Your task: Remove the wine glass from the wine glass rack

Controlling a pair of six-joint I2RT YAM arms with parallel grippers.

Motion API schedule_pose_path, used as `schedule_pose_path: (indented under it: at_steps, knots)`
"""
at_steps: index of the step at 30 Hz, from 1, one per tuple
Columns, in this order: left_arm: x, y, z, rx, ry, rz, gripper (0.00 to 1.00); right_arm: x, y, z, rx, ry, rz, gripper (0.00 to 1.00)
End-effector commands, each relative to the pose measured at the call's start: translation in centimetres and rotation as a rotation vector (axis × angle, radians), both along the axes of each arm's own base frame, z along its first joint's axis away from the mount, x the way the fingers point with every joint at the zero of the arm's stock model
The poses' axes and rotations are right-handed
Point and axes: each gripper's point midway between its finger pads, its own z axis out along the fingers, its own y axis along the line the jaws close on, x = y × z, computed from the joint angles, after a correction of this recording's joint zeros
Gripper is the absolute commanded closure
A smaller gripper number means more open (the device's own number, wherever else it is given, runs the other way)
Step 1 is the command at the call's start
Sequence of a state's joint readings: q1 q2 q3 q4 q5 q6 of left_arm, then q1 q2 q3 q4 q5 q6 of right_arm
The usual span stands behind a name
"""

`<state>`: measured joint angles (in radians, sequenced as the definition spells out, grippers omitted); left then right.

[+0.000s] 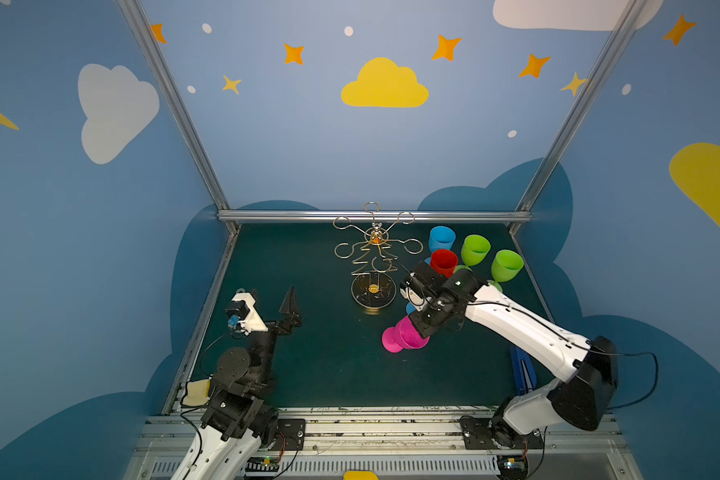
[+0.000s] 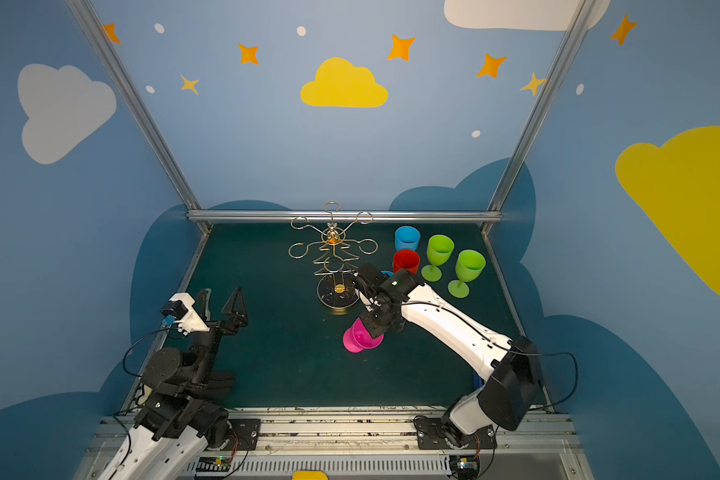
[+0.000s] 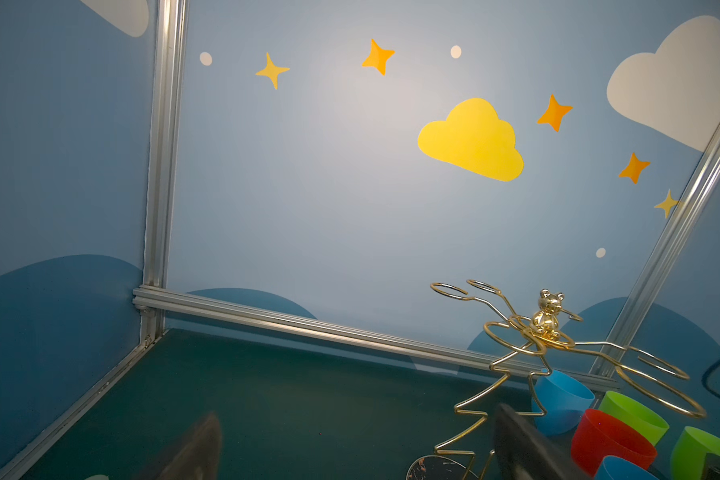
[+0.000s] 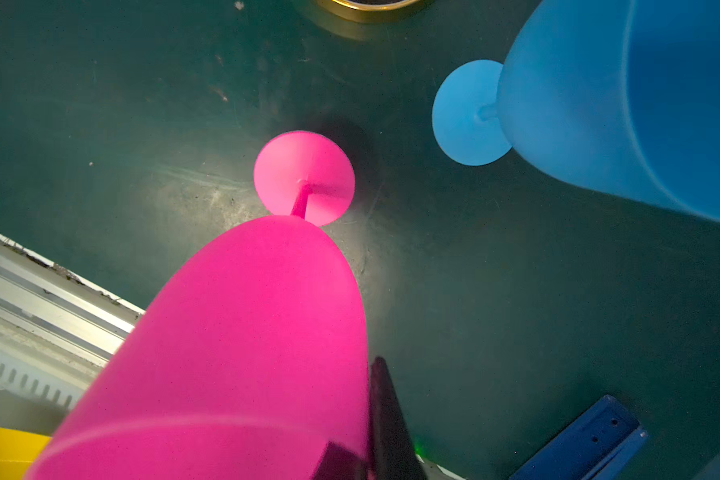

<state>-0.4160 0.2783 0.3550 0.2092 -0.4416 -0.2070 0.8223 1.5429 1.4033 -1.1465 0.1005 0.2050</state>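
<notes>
With the pink wine glass's bowl (image 1: 410, 333) leaning off to one side of its foot, my right gripper should swing the glass's rim upright over the foot (image 1: 390, 340) before opening.
The wine glass rack (image 1: 373, 257) (image 2: 334, 257) (image 3: 537, 345) is a gold wire stand at the back middle of the mat, and its loop arms carry nothing. The pink wine glass (image 1: 404, 334) (image 2: 360, 337) (image 4: 246, 332) hangs tilted in front of the rack's base, foot pointing down and to the left. My right gripper (image 1: 417, 329) (image 2: 373, 328) (image 4: 366, 440) is shut on its rim wall, one finger inside the bowl and one outside. I cannot tell whether the foot touches the mat. My left gripper (image 1: 269, 297) (image 2: 219, 301) (image 3: 362, 453) stands open at the left with nothing in it.
Right of the rack stand a blue glass (image 1: 441, 239), a red one (image 1: 443, 262) and two green ones (image 1: 474, 249) (image 1: 507, 266). Another blue glass (image 4: 599, 104) stands under my right wrist. A blue bracket (image 1: 522, 370) lies at the mat's right edge.
</notes>
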Motion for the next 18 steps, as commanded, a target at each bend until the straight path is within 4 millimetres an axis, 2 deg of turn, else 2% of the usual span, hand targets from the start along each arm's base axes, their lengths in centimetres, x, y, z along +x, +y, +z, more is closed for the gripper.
schedule_pose_path:
  at_steps: [1,5,12,18]
  knots:
    - [-0.1,0.3,-0.1,0.011,-0.002,0.012,0.0,-0.7,-0.3,-0.3,-0.035,0.049,-0.033,1.0]
    - [-0.3,0.3,-0.1,0.012,-0.005,0.014,0.0,-0.6,0.7,-0.3,0.017,0.048,-0.022,0.98]
    - [-0.4,0.5,0.0,0.012,-0.009,0.023,0.0,-0.3,1.1,0.5,0.044,0.028,-0.023,0.79]
    - [-0.3,0.6,0.0,0.018,-0.011,0.027,0.0,-0.1,1.6,2.8,0.136,-0.041,-0.013,0.65]
